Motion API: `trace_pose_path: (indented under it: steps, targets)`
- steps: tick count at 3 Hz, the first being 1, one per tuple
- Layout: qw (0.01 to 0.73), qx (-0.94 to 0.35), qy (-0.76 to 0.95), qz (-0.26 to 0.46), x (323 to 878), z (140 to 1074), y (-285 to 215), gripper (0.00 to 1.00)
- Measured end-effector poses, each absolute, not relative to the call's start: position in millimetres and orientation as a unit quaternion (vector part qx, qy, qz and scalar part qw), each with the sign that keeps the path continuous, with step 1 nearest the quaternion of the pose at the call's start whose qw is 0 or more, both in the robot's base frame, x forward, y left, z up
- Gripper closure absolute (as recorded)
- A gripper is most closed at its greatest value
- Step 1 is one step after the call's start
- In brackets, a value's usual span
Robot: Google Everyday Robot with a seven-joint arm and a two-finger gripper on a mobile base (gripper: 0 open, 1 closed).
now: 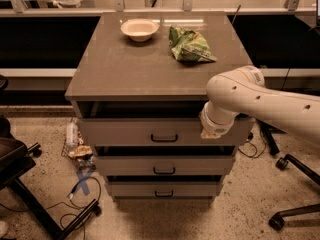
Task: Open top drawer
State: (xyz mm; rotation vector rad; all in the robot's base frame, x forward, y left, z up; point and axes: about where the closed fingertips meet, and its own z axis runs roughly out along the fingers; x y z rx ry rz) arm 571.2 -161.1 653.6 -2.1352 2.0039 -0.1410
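The top drawer's upper edge (200,120) sits too shallow in my gripper, so I should open my gripper and reach further down the drawer front (212,144) before I pull.
The top drawer (130,132) is the uppermost and tallest of three grey-beige drawer fronts, with a small dark bar handle (164,138) at its middle. Its front sits a little forward of the cabinet, and a dark gap shows between it and the countertop. My white arm reaches in from the right. My gripper (212,129) is at the end of the arm, against the right part of this drawer's front and well right of the handle. The two shorter drawers (164,165) below look pushed in.
On the countertop (125,69) sit a white bowl (139,29) and a green crumpled bag (190,45). A bottle and litter (74,140) lie on the floor at the left, with cables and a dark chair base (30,194). An office chair base (295,184) stands at the right.
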Motion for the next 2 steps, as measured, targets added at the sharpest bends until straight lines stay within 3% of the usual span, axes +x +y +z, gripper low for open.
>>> trace_pose_path:
  steps: [1, 2]
  targets:
    - [0.105, -0.724, 0.680, -0.048, 571.2, 653.7, -161.1, 1.00]
    - [0.105, -0.724, 0.680, -0.048, 571.0, 653.5, -161.0, 0.77]
